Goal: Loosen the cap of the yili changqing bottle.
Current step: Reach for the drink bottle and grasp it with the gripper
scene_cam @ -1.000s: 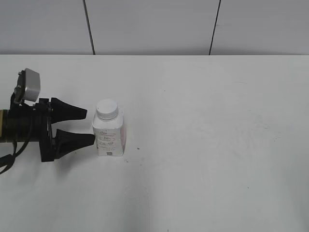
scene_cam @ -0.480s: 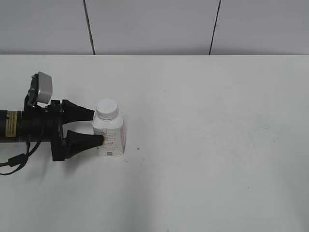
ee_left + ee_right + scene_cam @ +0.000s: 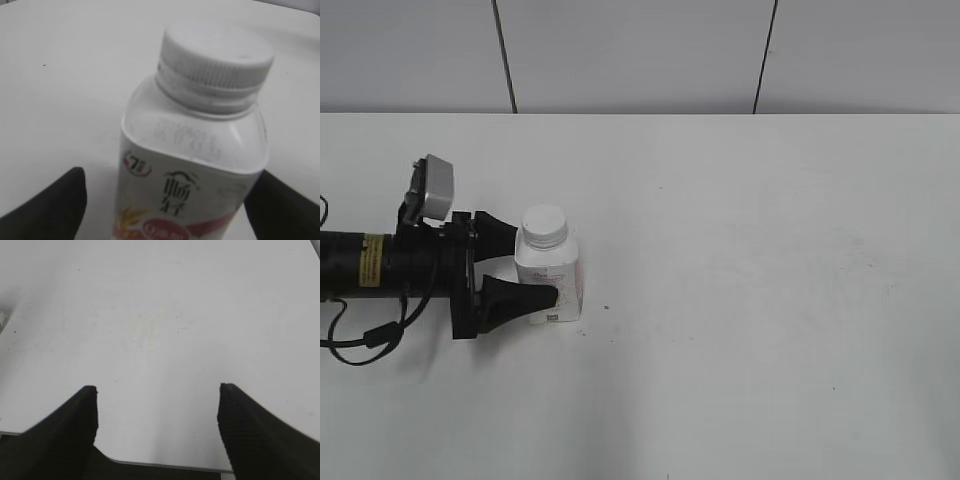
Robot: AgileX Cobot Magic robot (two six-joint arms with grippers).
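Upright ribs [image 3: 207, 74] go around the white cap [image 3: 545, 223] above an even seam. The cap will therefore unscrew in one piece when I turn it.
The yili changqing bottle [image 3: 555, 280] stands upright on the white table, left of the middle, with its white ribbed cap [image 3: 544, 225] on. It fills the left wrist view [image 3: 190, 185], cap [image 3: 215, 62] on top. My left gripper [image 3: 525, 268] is open, one black finger on each side of the bottle's body; the near finger overlaps the label. In the left wrist view [image 3: 170, 200] a gap shows beside the left finger. My right gripper [image 3: 157, 412] is open and empty over bare table; it is out of the exterior view.
The white table [image 3: 750, 300] runs back to a pale panelled wall [image 3: 640, 55]. The right wrist view shows the table's near edge [image 3: 160, 464] just under the fingers.
My left arm has moved right along the table. Its open fingers were short of the bottle and now straddle its body. The bottle has shifted slightly right.
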